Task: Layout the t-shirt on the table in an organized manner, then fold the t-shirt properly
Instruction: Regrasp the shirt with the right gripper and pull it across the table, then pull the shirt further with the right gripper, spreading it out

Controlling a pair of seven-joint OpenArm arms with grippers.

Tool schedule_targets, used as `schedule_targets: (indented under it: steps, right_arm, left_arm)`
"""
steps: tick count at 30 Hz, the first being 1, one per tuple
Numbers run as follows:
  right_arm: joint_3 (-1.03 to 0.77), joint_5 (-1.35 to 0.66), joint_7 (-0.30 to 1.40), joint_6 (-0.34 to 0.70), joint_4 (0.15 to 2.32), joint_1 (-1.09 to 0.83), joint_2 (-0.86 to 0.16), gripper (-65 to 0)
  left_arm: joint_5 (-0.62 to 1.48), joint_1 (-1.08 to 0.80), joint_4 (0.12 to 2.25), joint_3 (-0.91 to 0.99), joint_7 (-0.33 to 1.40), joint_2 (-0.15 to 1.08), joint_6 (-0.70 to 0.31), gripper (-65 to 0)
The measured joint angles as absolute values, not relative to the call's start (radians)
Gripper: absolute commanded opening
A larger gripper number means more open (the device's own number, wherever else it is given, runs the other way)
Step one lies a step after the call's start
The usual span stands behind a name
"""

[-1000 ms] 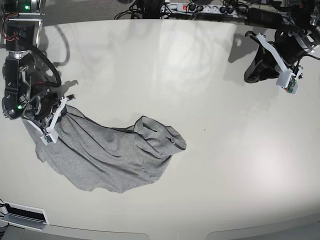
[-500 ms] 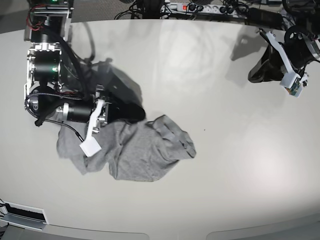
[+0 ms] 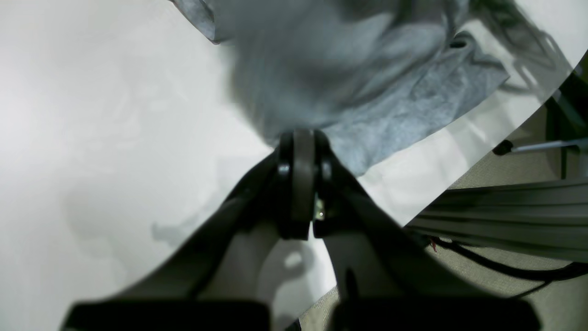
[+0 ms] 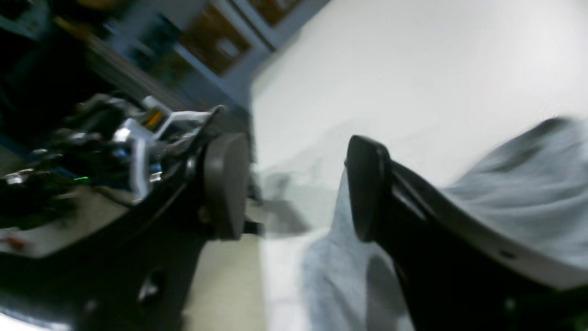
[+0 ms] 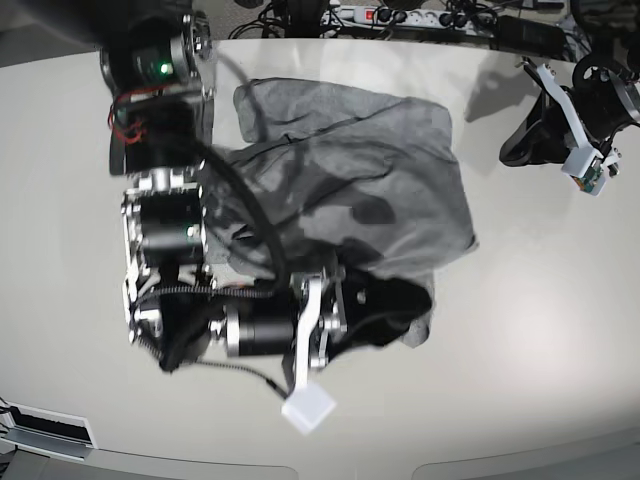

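My gripper will draw the near part of the grey t-shirt [image 5: 385,205] into a slope when it pulls, and the back part of the t-shirt will slide along after it, because the t-shirt lies loose on the table with nothing holding it down.
The grey t-shirt [image 5: 360,165] lies rumpled and spread wide across the middle and back of the off-white table [image 5: 540,300]. My right gripper [image 5: 400,300] reaches over the shirt's near right corner. The blurred right wrist view shows this gripper [image 4: 294,184] open, with nothing between the pads and grey cloth [image 4: 528,193] beside and below the right finger. My left gripper [image 5: 515,150] hangs at the back right, apart from the shirt. In the left wrist view the left gripper [image 3: 298,138] is shut and empty, the shirt [image 3: 367,69] lying beyond its tips.
A power strip with cables [image 5: 400,15] runs along the table's back edge. A white slotted panel [image 5: 50,430] sits at the front left corner. The table's curved edge and the floor with cables [image 3: 505,220] show beside my left gripper.
My right arm swung from the left edge toward the centre front, throwing the shirt back and to the right so it spread wider. Its jaws went from shut to open. The left arm barely moved.
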State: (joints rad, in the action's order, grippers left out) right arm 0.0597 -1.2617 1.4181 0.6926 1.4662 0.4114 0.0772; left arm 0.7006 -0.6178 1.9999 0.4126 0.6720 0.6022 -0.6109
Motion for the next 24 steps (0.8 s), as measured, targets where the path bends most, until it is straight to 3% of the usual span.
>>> schedule_targets:
  steps: [6, 8, 13, 18, 24]
  right_arm:
    - [0.007, -0.956, 1.397, 0.693, 1.473, 0.486, -0.026, -28.8]
    - [0.005, -0.774, 1.361, 0.648, 1.47, 0.442, -0.076, -28.8]
    - [0.006, -0.543, 1.2, 0.53, 1.467, 0.327, -0.143, -28.8]
    - [0.006, -0.505, 0.998, 0.521, 1.395, 0.19, -0.18, -28.8]
    - [0.006, -0.62, 0.944, 0.588, 1.274, 0.197, -0.154, -28.8]
  left_arm:
    - [0.7, -0.618, 2.0, 0.413, 0.679, 0.601, -0.611, -65.0]
    - [0.7, -0.618, 2.0, 0.413, 0.679, 0.602, -0.611, -65.0]
    - [0.7, -0.618, 2.0, 0.413, 0.679, 0.601, -0.611, -65.0]
    - [0.7, -0.62, 2.0, 0.413, 0.679, 0.603, -0.611, -65.0]
    - [0.7, -0.62, 2.0, 0.413, 0.679, 0.603, -0.611, -65.0]
